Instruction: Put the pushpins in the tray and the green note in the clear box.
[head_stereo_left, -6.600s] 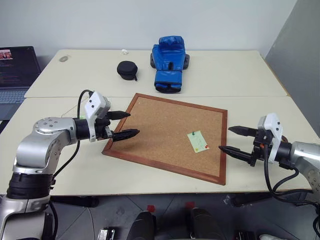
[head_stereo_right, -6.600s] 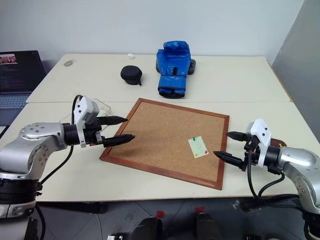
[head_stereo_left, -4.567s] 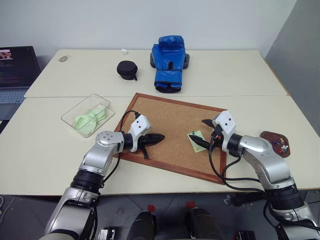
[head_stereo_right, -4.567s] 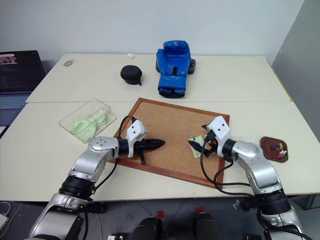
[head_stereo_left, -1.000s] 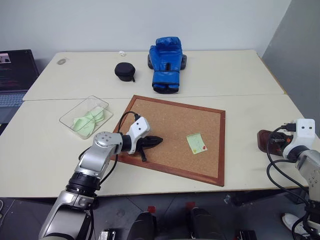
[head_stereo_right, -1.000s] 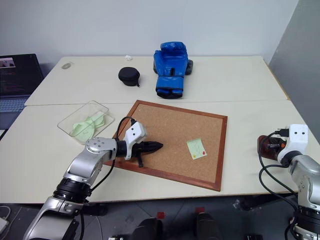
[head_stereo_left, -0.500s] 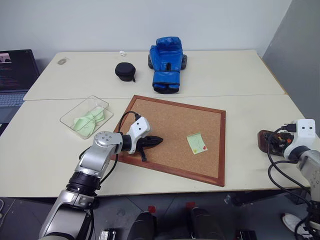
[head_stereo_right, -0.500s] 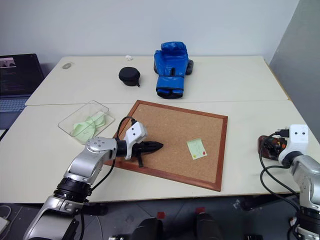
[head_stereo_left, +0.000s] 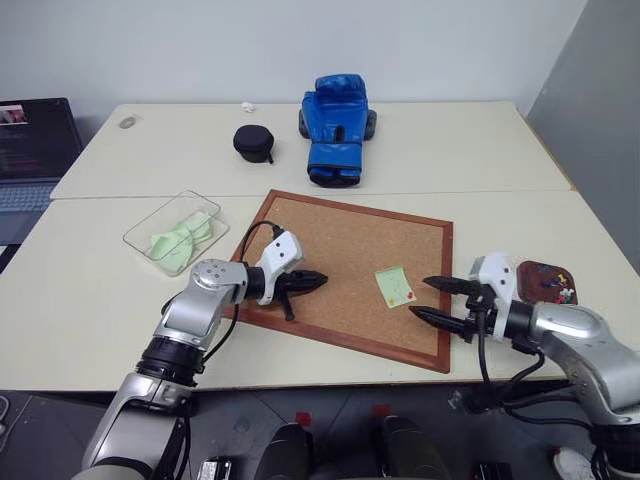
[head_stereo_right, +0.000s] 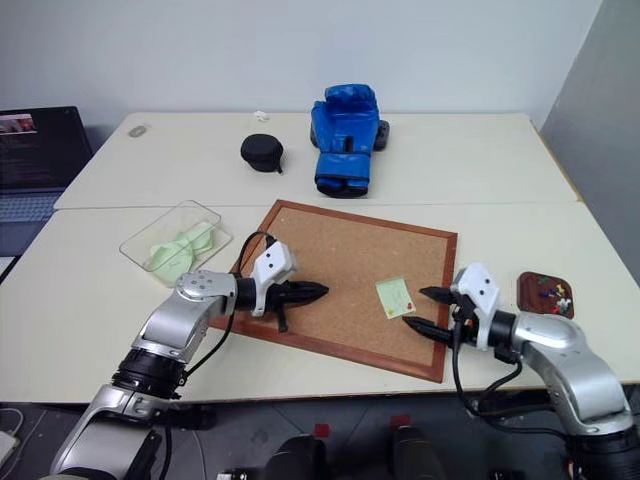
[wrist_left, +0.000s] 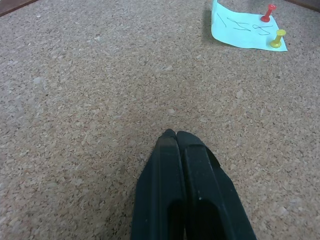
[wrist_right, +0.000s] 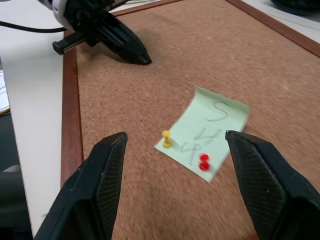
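Observation:
The red pushpin (wrist_right: 204, 165) is upright, facing the gap between my right gripper's open fingers, so I should keep going forward until they reach the pushpin's head (wrist_right: 204, 157), then close them.
The green note (head_stereo_left: 396, 287) lies on the corkboard (head_stereo_left: 340, 235), held by two pushpins, one red-headed (wrist_right: 203, 162) and one yellow-headed (wrist_right: 166, 139). My right gripper (head_stereo_left: 420, 297) is open, level over the board's right frame, its fingertips pointing at the note from close by. My left gripper (head_stereo_left: 318, 280) is shut and empty, its tips (wrist_left: 175, 135) resting on the cork left of the note. The tray (head_stereo_left: 530, 272) sits on the table right of the board with several pins in it. The clear box (head_stereo_left: 177, 232) stands left of the board.
Pale green papers lie in the clear box. A blue boxing glove (head_stereo_left: 333, 128) and a round black case (head_stereo_left: 253, 142) sit on the far table. A laptop (head_stereo_left: 25, 150) is at the far left. Bare table surrounds the board.
My right gripper swung left from the tray to the board's right edge and now points at the note with its fingers apart. The left gripper has not moved.

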